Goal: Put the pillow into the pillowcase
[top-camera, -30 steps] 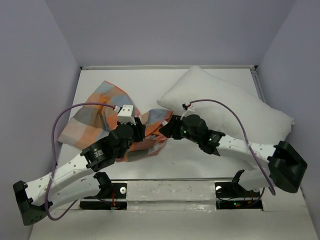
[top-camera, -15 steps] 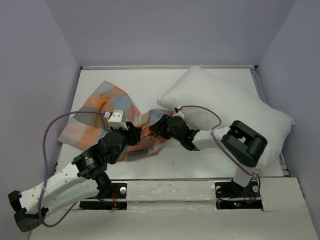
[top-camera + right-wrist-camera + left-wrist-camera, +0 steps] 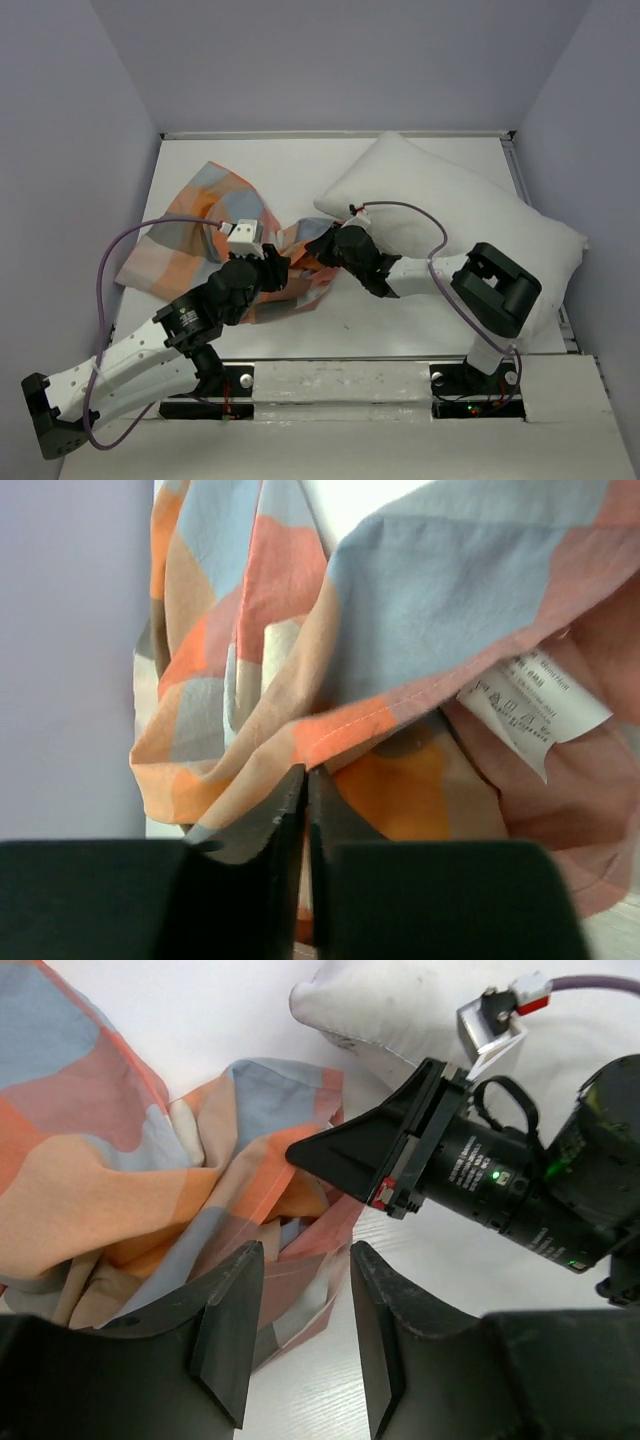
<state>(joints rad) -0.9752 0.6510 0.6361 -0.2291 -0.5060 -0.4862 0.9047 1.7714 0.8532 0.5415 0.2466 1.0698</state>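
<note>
The pillow is beside my right gripper, which pinches the pillowcase's hem [image 3: 345, 727]. My left gripper should take over the hem [image 3: 237, 1222] before my right gripper gets the pillow.
The checked orange, light-blue and tan pillowcase [image 3: 195, 235] lies crumpled at the left of the table, and its near-right folds reach both grippers. The plump white pillow [image 3: 450, 215] lies at the right, at an angle. My right gripper [image 3: 318, 250] is shut, pinching the pillowcase's hem [image 3: 400, 715] at its tips [image 3: 307, 772]; a white label [image 3: 535, 705] hangs just right of it. My left gripper [image 3: 300, 1260] is open, hovering over the pillowcase's near edge [image 3: 300, 1300], facing the right gripper's tip [image 3: 300, 1150]. The pillow's corner [image 3: 400, 1010] shows behind.
Grey walls close in the white table [image 3: 400, 320] on the left, back and right. A purple cable loops over each arm. The right arm's elbow [image 3: 495, 285] stands folded in front of the pillow.
My right gripper has closed on the pillowcase's hem. The right arm folded its elbow up. My left gripper shifted slightly and opened a little wider.
</note>
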